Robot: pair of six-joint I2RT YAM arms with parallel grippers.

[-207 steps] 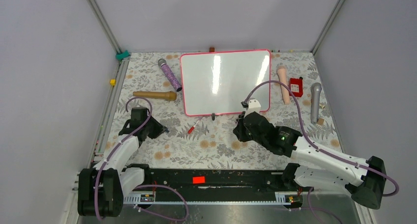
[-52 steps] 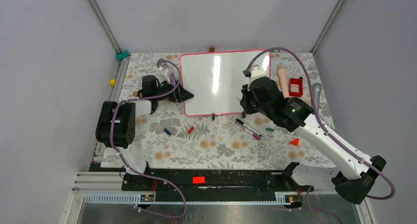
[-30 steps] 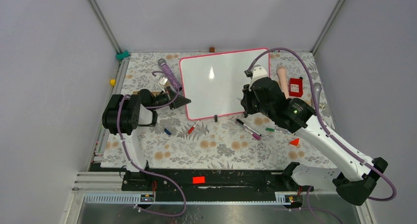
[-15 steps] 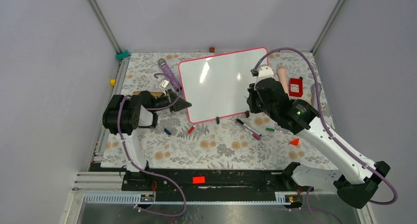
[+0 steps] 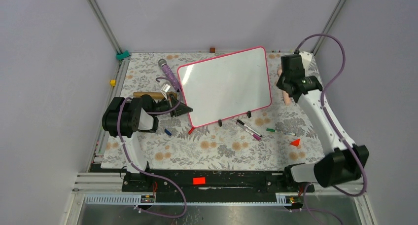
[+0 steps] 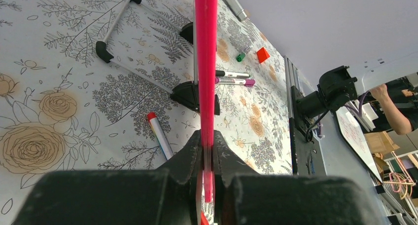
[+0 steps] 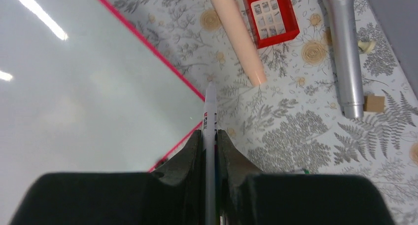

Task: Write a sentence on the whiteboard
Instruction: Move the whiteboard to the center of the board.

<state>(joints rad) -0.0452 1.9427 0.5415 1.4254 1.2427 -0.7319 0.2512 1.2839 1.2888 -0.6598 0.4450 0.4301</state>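
The whiteboard [image 5: 225,87] sits at a slant to the table's front edge, so the robot should open its left gripper on the pink frame [image 5: 189,117] and turn the whiteboard square before writing.
The whiteboard [image 5: 224,84], glossy white with a pink frame, is tilted up and turned slantwise on the floral table. My left gripper [image 5: 185,108] is shut on its near-left frame edge; in the left wrist view the pink frame [image 6: 205,62] runs edge-on between the jaws of that left gripper [image 6: 207,141]. My right gripper [image 5: 290,87] hangs beyond the board's right edge, shut on a white marker [image 7: 210,111] that points near the board's corner [image 7: 88,87]. No sentence shows on the board's face.
A purple marker [image 5: 249,130], a green marker [image 5: 273,130], a red marker [image 5: 191,130] and a red triangle [image 5: 295,142] lie in front of the board. A peach cylinder [image 7: 235,32], red box [image 7: 270,15] and silver microphone [image 7: 345,52] lie right; a purple microphone [image 5: 170,74] lies left.
The left gripper has tipped the board up and turned it further anticlockwise. The right arm has swung from over the board's right part to the back right, past its edge.
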